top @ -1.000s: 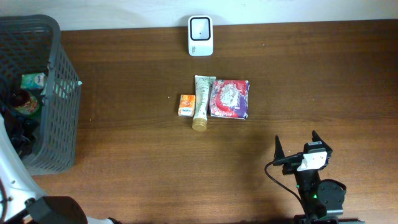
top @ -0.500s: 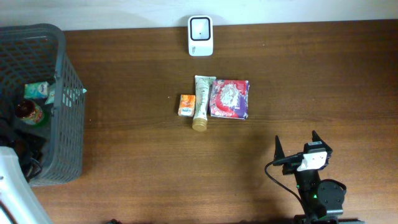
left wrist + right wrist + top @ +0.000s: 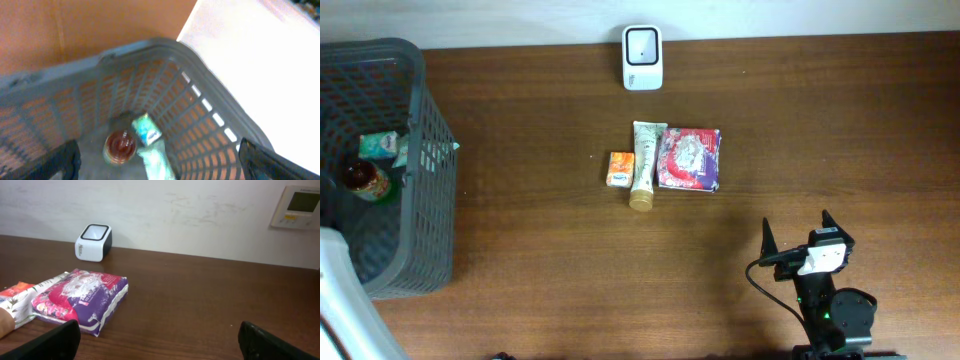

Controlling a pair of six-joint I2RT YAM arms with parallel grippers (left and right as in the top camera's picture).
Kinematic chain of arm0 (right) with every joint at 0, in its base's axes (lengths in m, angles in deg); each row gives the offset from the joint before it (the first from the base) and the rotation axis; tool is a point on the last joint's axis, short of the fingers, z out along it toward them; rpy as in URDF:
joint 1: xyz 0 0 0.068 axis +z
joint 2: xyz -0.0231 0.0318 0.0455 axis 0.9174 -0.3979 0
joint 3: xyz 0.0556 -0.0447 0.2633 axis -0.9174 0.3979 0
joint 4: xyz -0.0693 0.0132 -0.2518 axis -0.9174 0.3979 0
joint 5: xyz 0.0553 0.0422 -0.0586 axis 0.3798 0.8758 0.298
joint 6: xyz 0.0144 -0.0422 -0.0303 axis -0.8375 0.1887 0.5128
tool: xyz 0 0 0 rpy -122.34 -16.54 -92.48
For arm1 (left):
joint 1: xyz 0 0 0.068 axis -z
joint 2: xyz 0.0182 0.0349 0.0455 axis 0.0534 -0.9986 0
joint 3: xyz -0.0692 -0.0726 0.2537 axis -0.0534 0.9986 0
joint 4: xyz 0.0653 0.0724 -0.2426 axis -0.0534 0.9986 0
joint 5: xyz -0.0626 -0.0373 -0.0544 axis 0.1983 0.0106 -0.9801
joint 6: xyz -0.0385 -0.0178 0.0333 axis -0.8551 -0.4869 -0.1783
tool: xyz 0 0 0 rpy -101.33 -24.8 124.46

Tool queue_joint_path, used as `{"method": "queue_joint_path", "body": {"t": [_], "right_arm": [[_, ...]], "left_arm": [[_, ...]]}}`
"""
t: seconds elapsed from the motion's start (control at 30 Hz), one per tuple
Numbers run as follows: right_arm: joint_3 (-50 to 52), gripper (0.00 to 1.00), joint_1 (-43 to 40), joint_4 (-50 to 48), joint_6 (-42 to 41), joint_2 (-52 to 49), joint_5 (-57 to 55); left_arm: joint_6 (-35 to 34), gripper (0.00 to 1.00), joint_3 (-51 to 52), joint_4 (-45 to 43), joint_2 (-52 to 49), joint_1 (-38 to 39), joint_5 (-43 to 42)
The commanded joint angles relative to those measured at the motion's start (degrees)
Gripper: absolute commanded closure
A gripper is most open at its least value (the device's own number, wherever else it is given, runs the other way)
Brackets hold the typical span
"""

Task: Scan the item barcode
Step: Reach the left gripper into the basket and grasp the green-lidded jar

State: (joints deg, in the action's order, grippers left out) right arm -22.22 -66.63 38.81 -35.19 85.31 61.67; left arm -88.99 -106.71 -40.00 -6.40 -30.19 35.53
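The brown bottle is standing upside down on its green lid, with its base clear of the green carton. My left gripper should go down open next until its fingers are on both sides of the bottle (image 3: 370,182).
The white barcode scanner (image 3: 642,57) stands at the table's far edge. Below it lie an orange box (image 3: 620,169), a cream tube (image 3: 644,165) and a purple-and-red packet (image 3: 689,158), side by side. My right gripper (image 3: 800,240) rests open near the front right, well short of them. Its wrist view has the scanner (image 3: 93,242), the packet (image 3: 82,300), and the open right gripper (image 3: 160,347) empty. My left gripper (image 3: 160,165) hangs open above the grey basket (image 3: 150,55), nothing between its fingers; only the white left arm (image 3: 345,300) shows overhead.
The grey basket (image 3: 420,100) stands at the left edge. It holds a brown bottle (image 3: 362,180) and a green carton (image 3: 382,145), seen from above as bottle (image 3: 120,146) and carton (image 3: 146,129). A pale wall runs behind the table.
My left gripper has opened and drawn back out of the basket toward the front left. The basket slid a little to the right. The right arm has not moved.
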Motion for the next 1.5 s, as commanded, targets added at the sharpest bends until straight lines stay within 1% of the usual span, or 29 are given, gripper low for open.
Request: {"method": "queue_joint_path", "body": {"t": [0.0,0.1,0.2,0.27,0.4,0.8,1.07,1.17,1.27,1.3,1.33,1.4,1.43,1.47], "right_arm": [[0.5,0.01,-0.3,0.0,-0.2,0.3,-0.1],[0.5,0.01,-0.3,0.0,-0.2,0.3,-0.1],[0.5,0.01,-0.3,0.0,-0.2,0.3,-0.1],[0.5,0.01,-0.3,0.0,-0.2,0.3,-0.1],[0.5,0.01,-0.3,0.0,-0.2,0.3,-0.1],[0.5,0.01,-0.3,0.0,-0.2,0.3,-0.1],[0.5,0.01,-0.3,0.0,-0.2,0.3,-0.1],[0.5,0.01,-0.3,0.0,-0.2,0.3,-0.1],[0.5,0.01,-0.3,0.0,-0.2,0.3,-0.1],[0.5,0.01,-0.3,0.0,-0.2,0.3,-0.1],[0.5,0.01,-0.3,0.0,-0.2,0.3,-0.1],[0.5,0.01,-0.3,0.0,-0.2,0.3,-0.1],[0.5,0.01,-0.3,0.0,-0.2,0.3,-0.1],[0.5,0.01,-0.3,0.0,-0.2,0.3,-0.1]], "left_arm": [[11.7,0.01,-0.3,-3.2,-8.7,-0.3,0.4],[11.9,0.01,-0.3,-3.2,-13.8,-0.3,5.8],[11.9,0.01,-0.3,-2.7,-19.5,-0.4,6.0],[11.8,0.01,-0.3,-2.7,-21.9,-0.5,4.2],[11.9,0.01,-0.3,-2.5,-24.9,-0.5,-2.1],[11.9,0.01,-0.2,-1.9,-33.2,-1.7,-1.7],[11.9,0.01,-0.2,-1.2,-36.2,-2.2,-1.0],[11.9,0.02,-0.2,-0.9,-37.0,-2.2,-1.0],[11.9,0.12,-0.2,-1.0,-37.1,-2.2,-1.0],[11.9,0.23,-0.2,-1.0,-37.1,-2.2,-1.0],[11.9,0.37,-0.2,-1.0,-37.1,-2.2,-1.0],[11.9,0.55,-0.2,-0.9,-37.1,-2.2,-1.0],[11.9,0.58,-0.2,-0.9,-37.1,-2.2,-1.0],[11.9,0.64,-0.3,-0.9,-37.0,-2.2,-1.0]]}}
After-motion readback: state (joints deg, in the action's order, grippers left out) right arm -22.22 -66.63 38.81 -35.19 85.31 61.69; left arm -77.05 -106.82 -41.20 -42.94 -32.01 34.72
